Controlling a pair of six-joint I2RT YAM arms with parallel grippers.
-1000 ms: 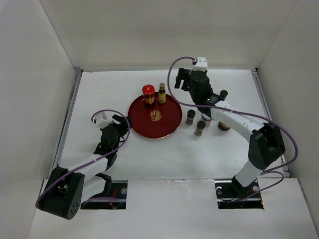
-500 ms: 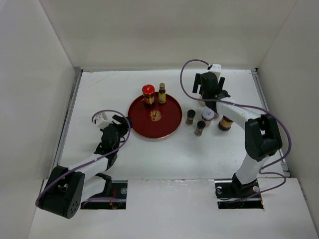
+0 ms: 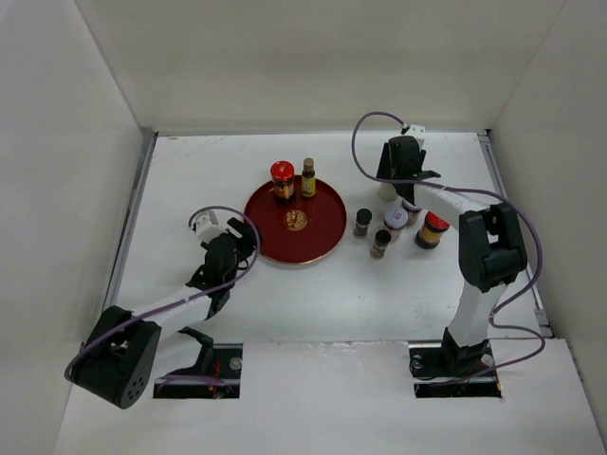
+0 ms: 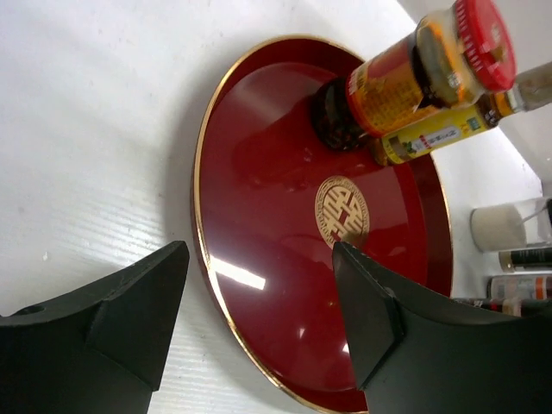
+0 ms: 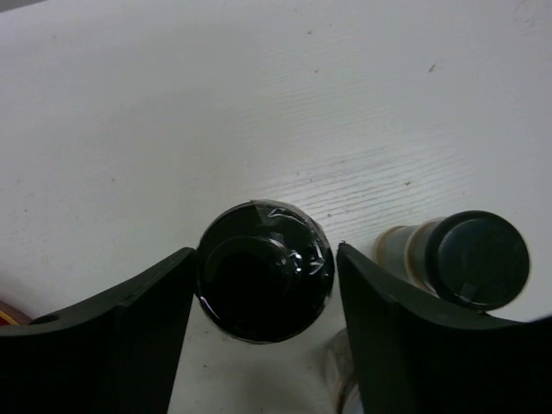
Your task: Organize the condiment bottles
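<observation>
The round red tray point(image 3: 294, 232) has free space in front of its red-capped jar. I should now carry the upright black-capped bottle with my right gripper until the bottle stands there.
A red-capped jar point(image 3: 282, 180) and a slim yellow-labelled bottle point(image 3: 308, 177) stand at the back of the round red tray point(image 3: 318, 242). Both show in the left wrist view, the jar point(image 4: 414, 73) and the bottle point(image 4: 431, 138). Right of the tray stand two dark bottles point(image 3: 362, 223) point(image 3: 380, 244), a white-capped jar point(image 3: 395, 219) and a red-capped jar point(image 3: 432, 229). My right gripper point(image 5: 266, 254) is closed on a black-capped bottle point(image 5: 263, 270), its fingers on either side. My left gripper point(image 4: 259, 259) is open and empty over the tray's left rim point(image 4: 200, 216).
A second black-capped bottle point(image 5: 470, 259) stands close to the right of my right finger. White walls close the table at the back and both sides. The right arm point(image 3: 455, 204) reaches over the loose bottles.
My right gripper has swung from beside the tray to the back right and now straddles the black-capped bottle. My left gripper has moved a little toward the tray.
</observation>
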